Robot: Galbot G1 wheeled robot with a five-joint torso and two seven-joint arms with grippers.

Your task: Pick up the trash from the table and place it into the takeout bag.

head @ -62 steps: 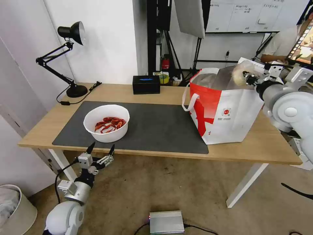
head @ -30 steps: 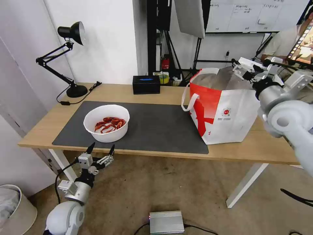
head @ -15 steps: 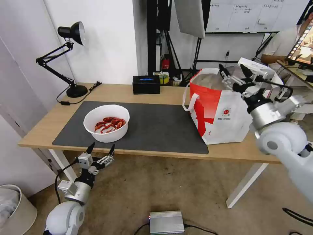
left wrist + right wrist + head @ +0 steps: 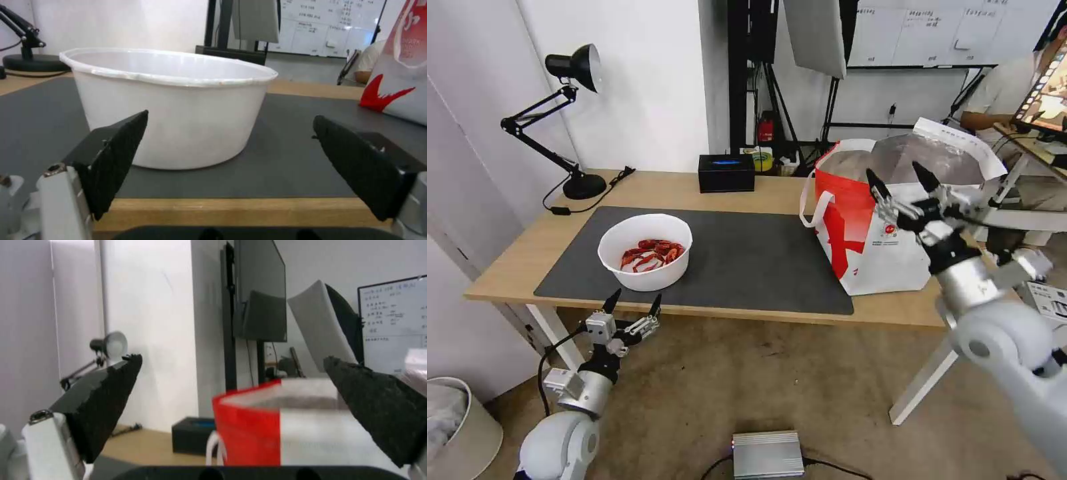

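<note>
My gripper will carry the bowl with red shells (image 4: 652, 255) lying loose well below the white bowl's rim (image 4: 606, 261), so the shells will slide aside but stay inside.
A white bowl (image 4: 645, 251) with red shells stands on the dark grey mat (image 4: 747, 260) at the table's left; its white wall (image 4: 171, 110) looms close in the left wrist view. The takeout bag (image 4: 887, 220), white with a red panel and foil lining, stands open at the right; its red and white top (image 4: 285, 426) faces the right wrist camera. My right gripper (image 4: 898, 179) is open and empty, in front of the bag's near side. Below the table's front edge, near the bowl, my left gripper (image 4: 632, 304) is parked open.
A black desk lamp (image 4: 570, 120) stands at the back left and a black box (image 4: 726, 173) at the back middle of the light-wood table (image 4: 960, 303). A silver box (image 4: 767, 453) lies on the floor. A white bin (image 4: 457, 427) sits at the lower left.
The right gripper let go of the beige lump over the bag, opened, then drew back and down toward me in front of the bag. The left arm has stayed still.
</note>
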